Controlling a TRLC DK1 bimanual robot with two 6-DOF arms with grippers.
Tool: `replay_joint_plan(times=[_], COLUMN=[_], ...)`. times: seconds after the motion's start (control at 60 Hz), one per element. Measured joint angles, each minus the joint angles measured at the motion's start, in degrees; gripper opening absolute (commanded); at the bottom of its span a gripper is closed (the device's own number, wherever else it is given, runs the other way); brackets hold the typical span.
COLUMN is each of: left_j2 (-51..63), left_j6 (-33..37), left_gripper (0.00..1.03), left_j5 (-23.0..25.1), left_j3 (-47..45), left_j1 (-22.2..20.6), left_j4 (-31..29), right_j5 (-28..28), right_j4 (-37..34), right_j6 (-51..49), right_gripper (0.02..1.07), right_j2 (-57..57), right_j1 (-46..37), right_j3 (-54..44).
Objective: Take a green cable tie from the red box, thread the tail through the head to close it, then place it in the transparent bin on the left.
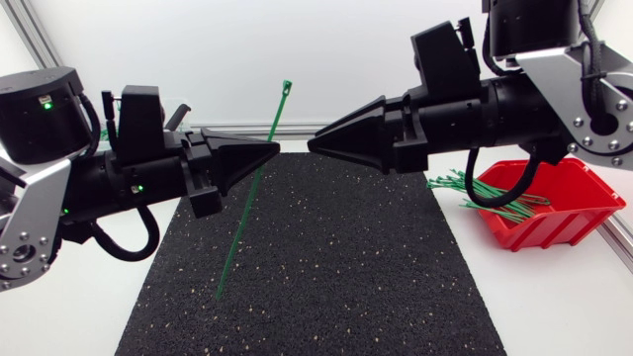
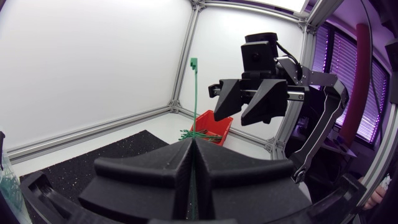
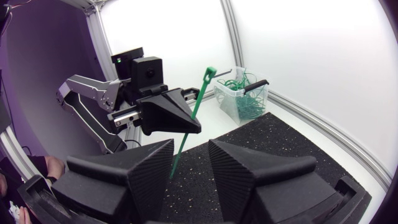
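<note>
The green cable tie (image 1: 274,127) will swing over almost straight when the robot turns it, because the long tail (image 1: 237,237) runs straight in line with the cable tie's head.
My left gripper (image 1: 269,153) is shut on a green cable tie (image 1: 247,198), gripping it around mid-length above the black mat (image 1: 326,267). The tie stands tilted, its head (image 1: 287,87) up and its tail hanging toward the mat. My right gripper (image 1: 315,144) faces the left one tip to tip, a short gap from the tie, open and holding nothing. In the right wrist view the tie (image 3: 202,93) rises ahead of the parted fingers (image 3: 149,168), out of the left gripper (image 3: 189,124). The left wrist view shows the tie (image 2: 194,87) and the right gripper (image 2: 245,109).
The red box (image 1: 569,213) with several green ties (image 1: 485,193) sits at the right edge of the mat. The transparent bin (image 3: 239,96), holding several closed green ties, stands behind my left arm.
</note>
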Motion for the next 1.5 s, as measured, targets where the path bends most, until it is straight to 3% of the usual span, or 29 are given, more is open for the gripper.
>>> replay_joint_plan(times=[0.167,0.417,0.95,1.133,1.5], left_j2=[0.07,0.31,2.60,2.60,2.54], left_j6=[-3.45,-8.09,-17.14,-18.27,-19.37], left_gripper=[0.04,0.04,0.04,0.04,0.04], left_j5=[3.93,9.57,9.84,9.84,9.84], left_j3=[0.04,0.04,-1.49,-1.99,-2.43], left_j1=[1.51,2.73,4.87,5.33,6.12], left_j4=[2.29,8.22,16.33,16.90,17.31], right_j5=[-3.78,-4.83,-5.51,-5.49,-5.42], right_j4=[0.04,1.33,4.13,7.28,7.76], right_j6=[-2.29,-5.49,-5.27,-2.97,-2.49], right_gripper=[0.50,0.50,0.49,0.44,0.44], right_j2=[0.02,3.37,9.60,13.77,15.96], right_j1=[0.13,3.63,9.14,9.14,9.14], right_j3=[-1.99,-2.73,1.09,3.65,5.22])
